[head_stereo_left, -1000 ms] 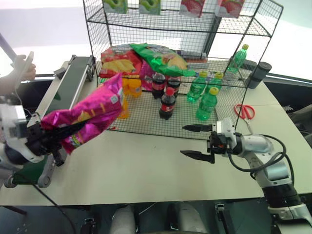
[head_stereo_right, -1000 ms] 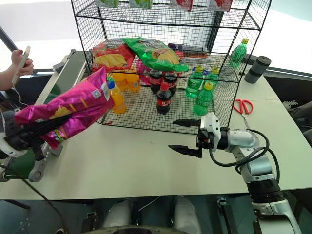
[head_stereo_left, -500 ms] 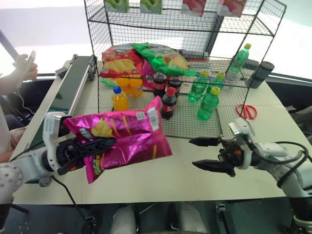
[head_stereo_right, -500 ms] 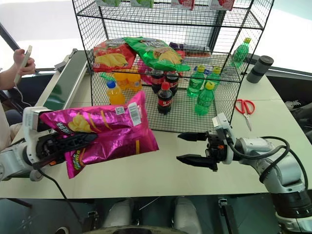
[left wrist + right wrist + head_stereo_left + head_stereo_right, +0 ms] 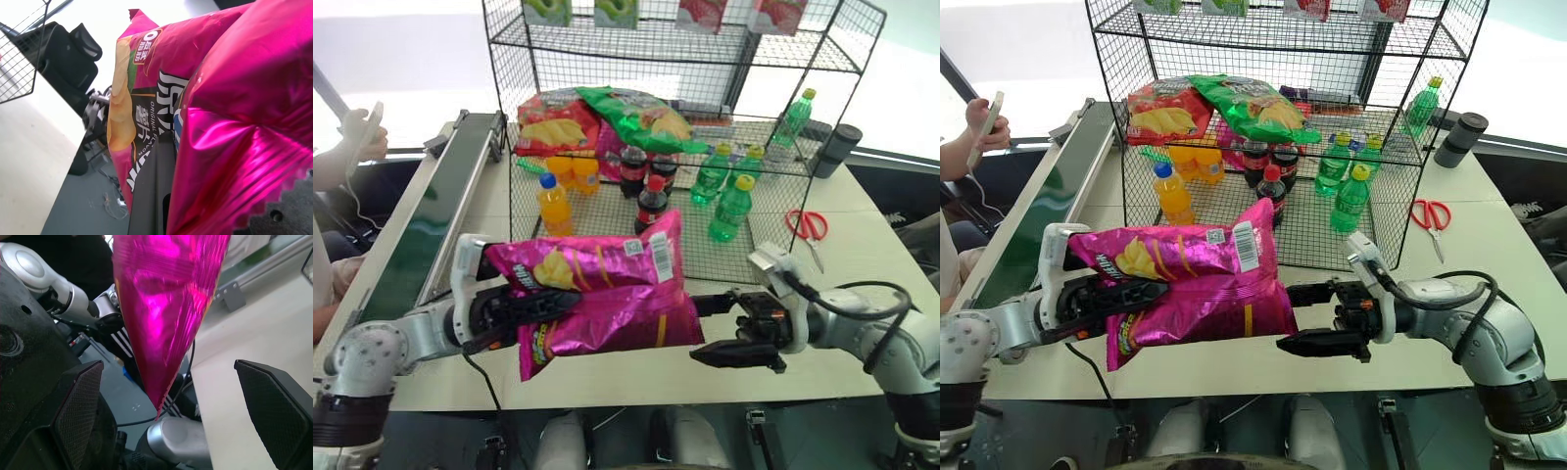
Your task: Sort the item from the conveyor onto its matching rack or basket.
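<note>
The shelf gap [image 5: 744,131] next to the green crisp bag is on my right gripper's side. My right gripper should therefore pick up the magenta-pink bag by its loose end [image 5: 681,315].
The item, a magenta-pink crisp bag [image 5: 612,289], hangs lengthwise above the table's front edge. My left gripper [image 5: 570,300] is shut on the bag's left end, its black fingers lying across the printed face. My right gripper [image 5: 697,331] is open at the bag's right end. In the right wrist view the bag's pointed corner [image 5: 164,318] hangs between the two spread fingers [image 5: 78,406], touching neither. The conveyor [image 5: 426,225] runs along the table's left side with nothing on its belt. The black wire rack [image 5: 700,253] stands behind the bag.
On the rack sit a red crisp bag [image 5: 548,122], a green crisp bag [image 5: 641,117], cola bottles [image 5: 651,206], orange bottles [image 5: 553,196] and green bottles [image 5: 729,208]. Red scissors [image 5: 805,223] and a dark cup [image 5: 837,149] lie to the right. A person's hand with a phone [image 5: 360,132] is at far left.
My left gripper carried the bag rightward and rolled it from tilted up to lying lengthwise. My right gripper rolled and drew back and left until its open fingers flank the bag's right end.
</note>
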